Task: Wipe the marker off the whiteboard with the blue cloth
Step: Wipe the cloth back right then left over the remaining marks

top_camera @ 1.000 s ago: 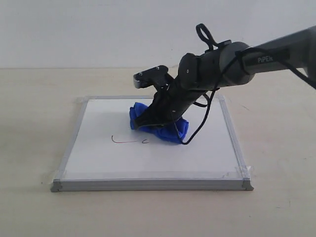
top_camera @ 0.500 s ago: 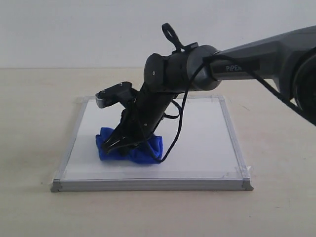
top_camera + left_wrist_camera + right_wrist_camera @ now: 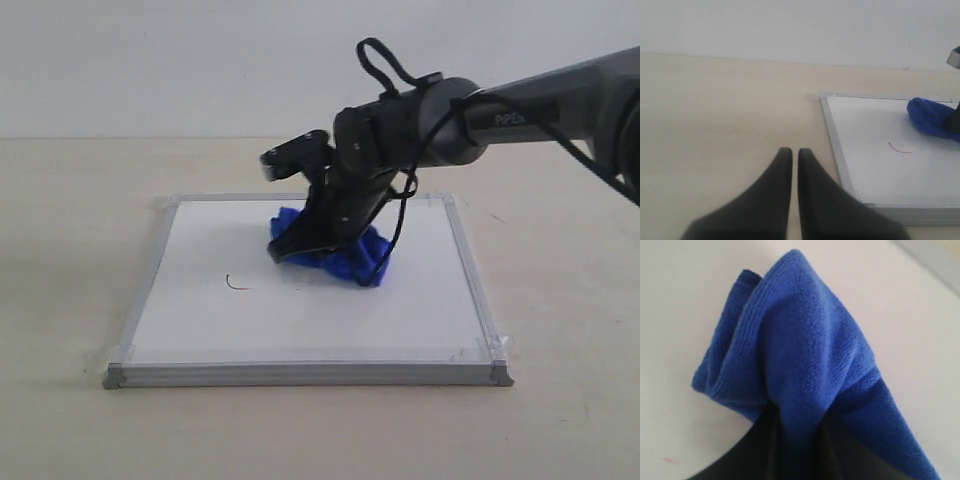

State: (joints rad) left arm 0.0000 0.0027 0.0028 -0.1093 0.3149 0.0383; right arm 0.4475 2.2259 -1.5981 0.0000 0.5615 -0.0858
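Observation:
The blue cloth (image 3: pixel 360 264) is pressing on the far half of the whiteboard, away from the red marker hook, so next my right gripper wipes the cloth back over that hook (image 3: pixel 234 284).
The whiteboard (image 3: pixel 300 310) lies flat on the tan table, grey-framed with taped corners. A short red hook of marker (image 3: pixel 235 286) shows on its left half, also visible in the left wrist view as the marker (image 3: pixel 899 149). My right gripper (image 3: pixel 305 248) is shut on the bunched blue cloth (image 3: pixel 355 255), pressing it on the board's upper middle, right of the mark. The right wrist view shows the blue cloth (image 3: pixel 800 365) pinched between dark fingers (image 3: pixel 747 455). My left gripper (image 3: pixel 791 152) is shut and empty over the table, off the whiteboard (image 3: pixel 880 170) at its corner.
Tan tabletop (image 3: pixel 70 250) surrounds the board on all sides, with a pale wall behind. A black cable (image 3: pixel 385 270) hangs from the right arm beside the cloth. The left arm is outside the exterior view.
The right gripper swept the cloth to the board's front left, then back up to the upper middle. The red line is shorter: only a small hook is left.

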